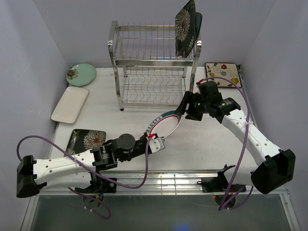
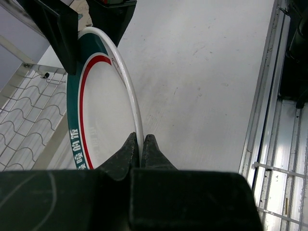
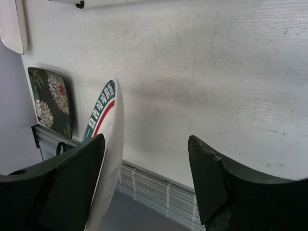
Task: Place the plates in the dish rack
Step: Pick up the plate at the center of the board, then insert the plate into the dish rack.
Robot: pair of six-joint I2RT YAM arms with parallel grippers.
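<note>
The plate's upper rim point(image 1: 177, 115) is between my right gripper's open fingers. I should back them clear before my left gripper raises the plate to the rack's top level point(image 1: 166, 44).
The round white teal-rimmed plate point(image 1: 163, 126) stands on edge above the table in front of the dish rack point(image 1: 154, 67). My left gripper point(image 1: 155, 141) is shut on its lower rim, seen clearly in the left wrist view point(image 2: 140, 144) with the plate point(image 2: 106, 110) above it. My right gripper point(image 1: 187, 103) is open at the plate's upper rim. In the right wrist view point(image 3: 144, 144) the plate point(image 3: 108, 130) lies against one finger, with a wide gap to the other. A dark floral square plate point(image 1: 185, 29) and a teal plate point(image 1: 198, 24) stand in the rack's top tier.
On the table lie a pale green round plate point(image 1: 81, 74), a white rectangular plate point(image 1: 70, 104), a second dark floral square plate point(image 1: 86, 140) at the near left, and a cream flowered square plate point(image 1: 223, 74) at the back right. Walls close in on the left, right and behind.
</note>
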